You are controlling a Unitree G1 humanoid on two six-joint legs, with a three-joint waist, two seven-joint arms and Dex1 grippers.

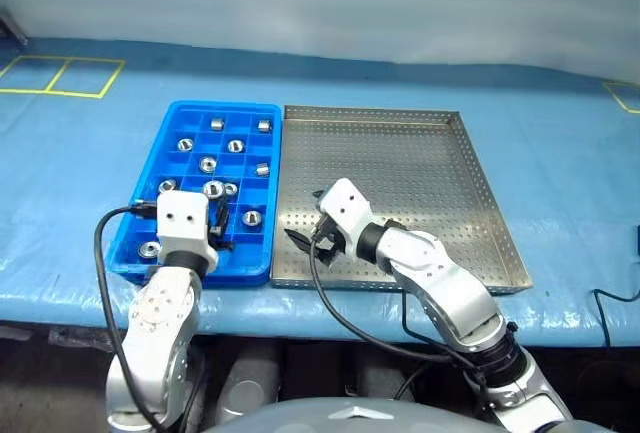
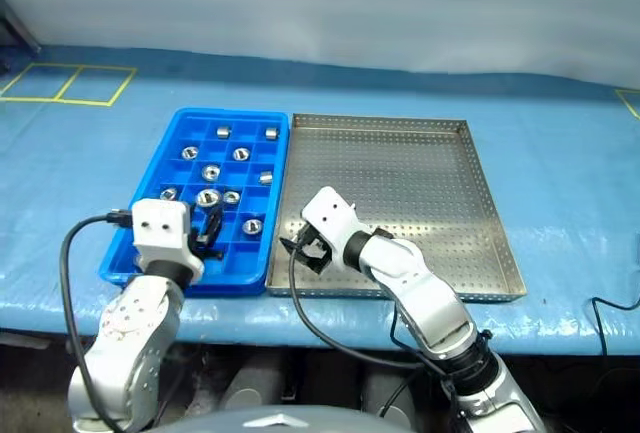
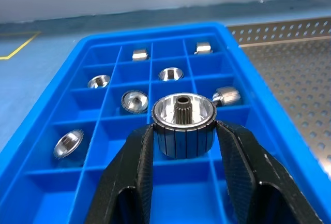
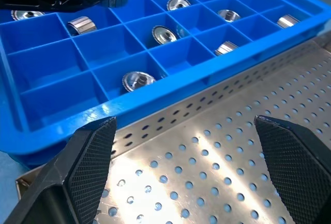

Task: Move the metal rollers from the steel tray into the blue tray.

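I have the roller in my left gripper, clear of the other rollers and near an empty compartment, so I should keep bringing it there until it sits inside.
The blue tray lies on the left and the steel tray touches its right side. Several metal rollers sit singly in the blue tray's compartments. My left gripper is shut on one shiny roller, held upright with its hole facing up, just above the tray's near-middle compartments. My right gripper is open with nothing between its fingers. It hovers low over the steel tray's near left corner, pointing toward the blue tray's wall.
Both trays rest on a blue table cover whose front edge runs just below them. Yellow tape squares mark the far left. A black cable loops off my left wrist and another hangs under the right arm.
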